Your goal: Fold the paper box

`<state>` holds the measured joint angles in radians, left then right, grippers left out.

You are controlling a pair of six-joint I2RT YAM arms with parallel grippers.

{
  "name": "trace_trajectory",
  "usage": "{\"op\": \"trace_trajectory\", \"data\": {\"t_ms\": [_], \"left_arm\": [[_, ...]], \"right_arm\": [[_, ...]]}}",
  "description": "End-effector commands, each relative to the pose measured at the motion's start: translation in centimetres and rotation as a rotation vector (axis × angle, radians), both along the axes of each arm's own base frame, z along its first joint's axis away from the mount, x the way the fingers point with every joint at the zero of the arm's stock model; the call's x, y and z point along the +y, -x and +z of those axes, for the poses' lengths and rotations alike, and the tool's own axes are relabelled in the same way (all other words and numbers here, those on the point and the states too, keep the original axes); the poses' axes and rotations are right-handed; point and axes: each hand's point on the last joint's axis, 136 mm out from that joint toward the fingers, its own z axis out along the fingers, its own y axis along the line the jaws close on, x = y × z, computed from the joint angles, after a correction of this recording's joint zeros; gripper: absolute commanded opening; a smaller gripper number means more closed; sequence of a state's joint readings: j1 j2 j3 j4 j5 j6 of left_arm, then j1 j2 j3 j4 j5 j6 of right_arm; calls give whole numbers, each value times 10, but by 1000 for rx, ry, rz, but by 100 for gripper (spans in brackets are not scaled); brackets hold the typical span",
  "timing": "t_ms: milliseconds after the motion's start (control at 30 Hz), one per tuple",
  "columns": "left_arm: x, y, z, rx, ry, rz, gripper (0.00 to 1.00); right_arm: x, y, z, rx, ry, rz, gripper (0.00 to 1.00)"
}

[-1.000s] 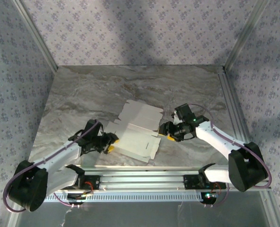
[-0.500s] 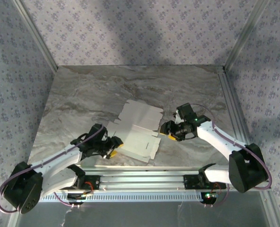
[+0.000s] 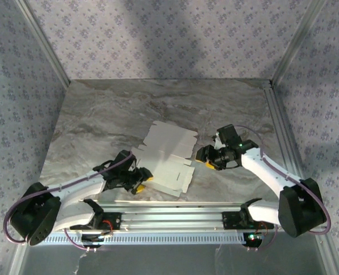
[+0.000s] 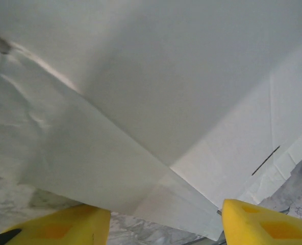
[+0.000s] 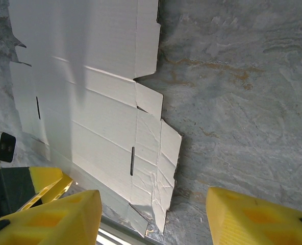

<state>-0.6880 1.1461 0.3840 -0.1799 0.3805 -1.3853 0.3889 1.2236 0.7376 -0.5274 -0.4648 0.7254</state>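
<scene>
The slotted end of the paper box (image 3: 172, 179) faces the bar, so my right gripper should grab the box's crumpled edge (image 5: 165, 173) and help my left gripper turn it around.
The paper box (image 3: 164, 160) is a white creased blank lying mostly flat on the marble table (image 3: 101, 114), with slots and small tabs along its edges. My left gripper (image 3: 142, 179) is at its near-left edge. In the left wrist view its yellow fingers (image 4: 54, 227) stand apart, and a raised edge of the paper box (image 4: 166, 76) reaches in between them. My right gripper (image 3: 207, 159) hovers just right of the blank, open. In the right wrist view the crumpled near-right corner of the paper box (image 5: 156, 168) lies below the gap between the right gripper's fingers (image 5: 54, 219).
An aluminium rail (image 3: 175, 206) runs along the table's near edge, just in front of the blank. Patterned walls and metal posts (image 3: 43, 43) close in the back and sides. Bare marble stretches behind and to the left of the blank.
My left arm has slid right, bringing its gripper up against the blank's near-left edge. The right gripper has drifted slightly to the right. The blank has barely shifted.
</scene>
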Motion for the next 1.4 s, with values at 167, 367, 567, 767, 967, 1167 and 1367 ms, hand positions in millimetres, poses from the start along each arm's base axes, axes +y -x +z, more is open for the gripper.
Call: {"op": "trace_trajectory", "data": {"t_ms": [167,367,567,767,967,1167,1367], "left_arm": [[7,-17,-16,251,12,514,26],[3,-46,5,127,-51,418,0],[30,-92,78,-105,-212,123,0],[43,-127,155,-382,-441,-325,0],[27,-110,135,-188,-312,-192,0],[-12,-97,100,-122,-117,-67,0],[-17,-94,89,-92,-132,-105,0]], "right_arm": [[-4,9,1,20,-10,-6,57],[-6,7,5,2,0,-9,54],[-18,-6,25,-93,65,-18,52],[-33,-54,89,-351,144,-67,56],[-29,-76,88,-311,228,-60,60],[-29,-37,5,-25,120,-106,61],[-1,-26,-24,61,-68,-74,61]]}}
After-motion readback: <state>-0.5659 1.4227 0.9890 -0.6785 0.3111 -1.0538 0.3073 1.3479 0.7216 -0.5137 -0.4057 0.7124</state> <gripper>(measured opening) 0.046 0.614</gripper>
